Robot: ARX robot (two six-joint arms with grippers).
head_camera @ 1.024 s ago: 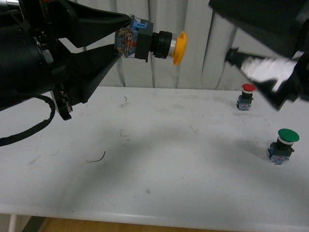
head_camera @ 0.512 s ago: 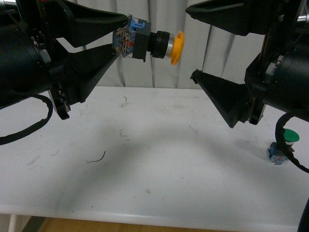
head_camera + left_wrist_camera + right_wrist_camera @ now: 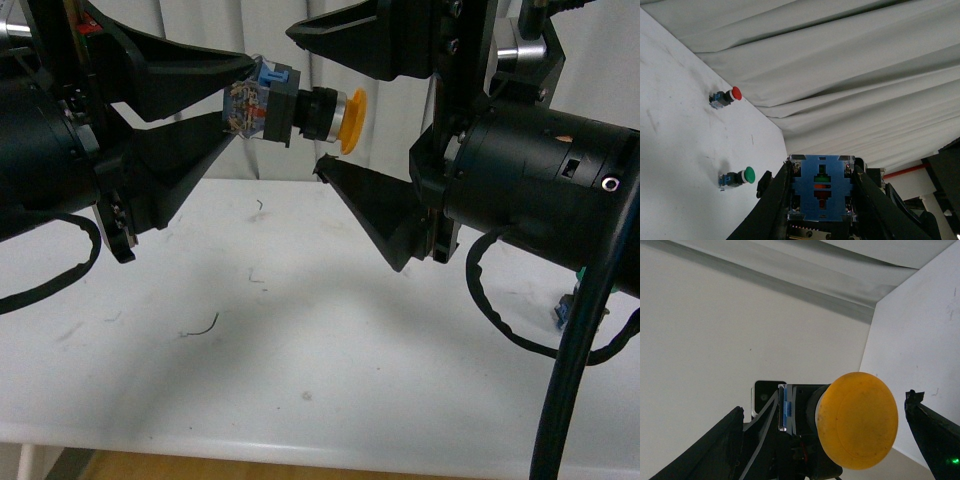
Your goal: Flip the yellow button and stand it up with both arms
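A thick black neck connects the cap to the blue base, so the whole yellow button will come along when the robot carries it by its cap.
My left gripper is shut on the blue base of the yellow button and holds it sideways, high above the table, with the cap pointing right. In the left wrist view the blue base sits clamped between my two black fingers. My right gripper is open, with one finger above the button and one below, neither touching it. In the right wrist view the yellow cap faces the camera between the spread fingers.
The white table lies below, with a grey curtain behind. A red button and a green button lie on the table in the left wrist view. In the front view the right arm hides them, except a blue corner.
My right arm has swung in from the right, so its open jaws now straddle the yellow button. My left gripper has shifted slightly left with the button. The right arm now covers the red and green buttons.
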